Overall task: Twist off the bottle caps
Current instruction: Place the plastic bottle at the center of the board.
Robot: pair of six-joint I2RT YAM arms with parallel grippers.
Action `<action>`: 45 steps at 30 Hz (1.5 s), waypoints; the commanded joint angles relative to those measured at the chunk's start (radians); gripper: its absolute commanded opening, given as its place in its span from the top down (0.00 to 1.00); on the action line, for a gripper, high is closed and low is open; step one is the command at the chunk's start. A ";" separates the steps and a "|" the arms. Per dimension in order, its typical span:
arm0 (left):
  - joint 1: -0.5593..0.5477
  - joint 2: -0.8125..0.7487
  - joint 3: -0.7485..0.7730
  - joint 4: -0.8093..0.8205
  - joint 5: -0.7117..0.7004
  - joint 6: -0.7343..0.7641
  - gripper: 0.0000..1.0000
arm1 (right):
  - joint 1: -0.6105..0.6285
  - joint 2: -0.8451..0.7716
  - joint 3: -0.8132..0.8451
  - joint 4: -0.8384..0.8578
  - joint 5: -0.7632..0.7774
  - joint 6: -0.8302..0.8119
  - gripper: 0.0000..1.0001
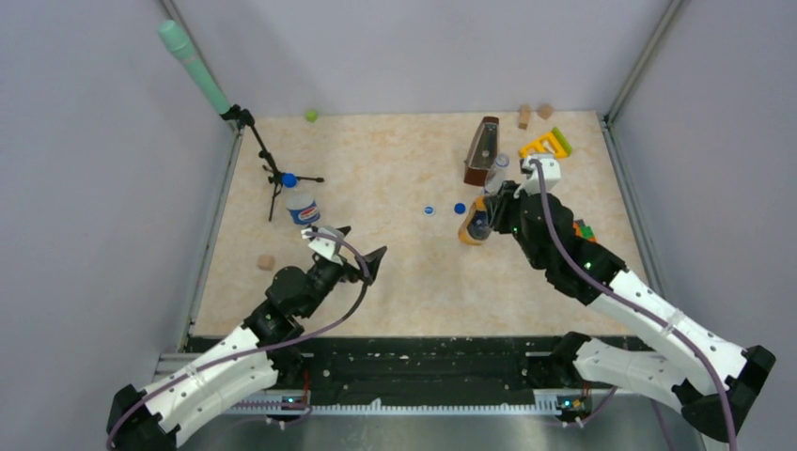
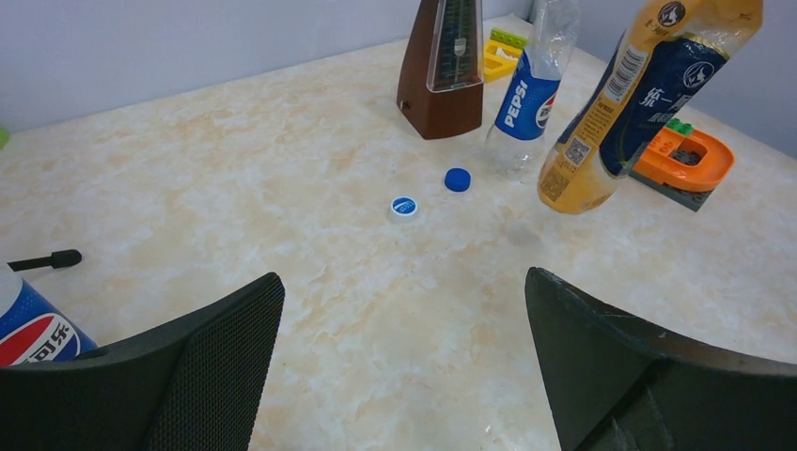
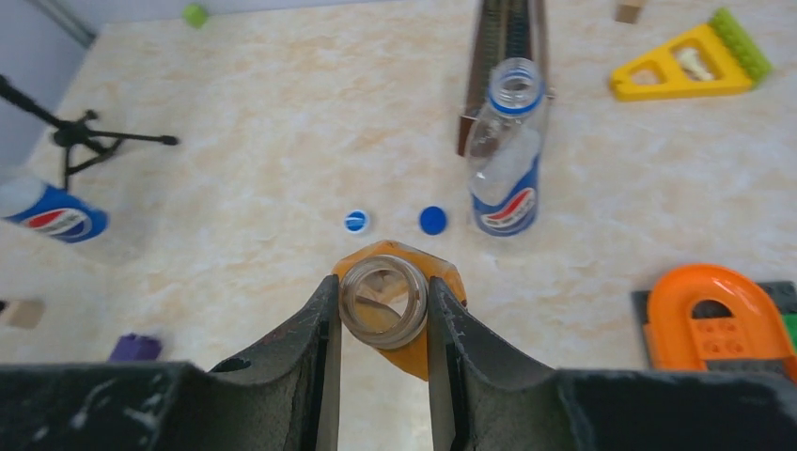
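Observation:
My right gripper should go on lowering the orange bottle (image 3: 383,303) until it stands. The bottle is uncapped and its base points at clear table (image 1: 503,247) beside the orange toy.
Two loose bottle caps lie mid-table, a paler one (image 1: 429,210) (image 2: 404,206) (image 3: 355,221) and a dark blue one (image 1: 460,208) (image 2: 458,178) (image 3: 432,220). A third dark blue cap (image 1: 289,179) sits on the Pepsi bottle (image 1: 301,207) at the left. My right gripper (image 1: 489,218) (image 3: 383,287) is shut on the neck of the orange bottle (image 2: 639,103) (image 3: 395,324), whose mouth is uncapped and whose base hangs tilted above the table. My left gripper (image 1: 352,246) (image 2: 404,310) stands wide open over bare table, nothing between its fingers.
An uncapped Pepsi bottle (image 1: 496,172) (image 3: 507,160) stands beside a brown metronome (image 1: 481,150). A yellow triangle toy (image 1: 545,144) and an orange toy (image 3: 714,315) lie at the right. A tripod (image 1: 273,169), a green ball (image 1: 310,115), a purple cube (image 3: 136,348) and wooden blocks are around.

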 commanded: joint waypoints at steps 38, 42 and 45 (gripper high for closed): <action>-0.001 -0.169 -0.051 0.061 0.064 0.018 0.01 | -0.200 0.118 -0.116 0.124 0.130 0.015 0.72; 0.000 -0.167 -0.051 0.062 0.065 0.015 0.01 | -0.200 0.118 -0.118 0.119 0.128 0.011 0.66; -0.001 -0.167 -0.053 0.059 0.064 0.014 0.01 | -0.200 0.122 -0.123 0.121 0.121 0.010 0.66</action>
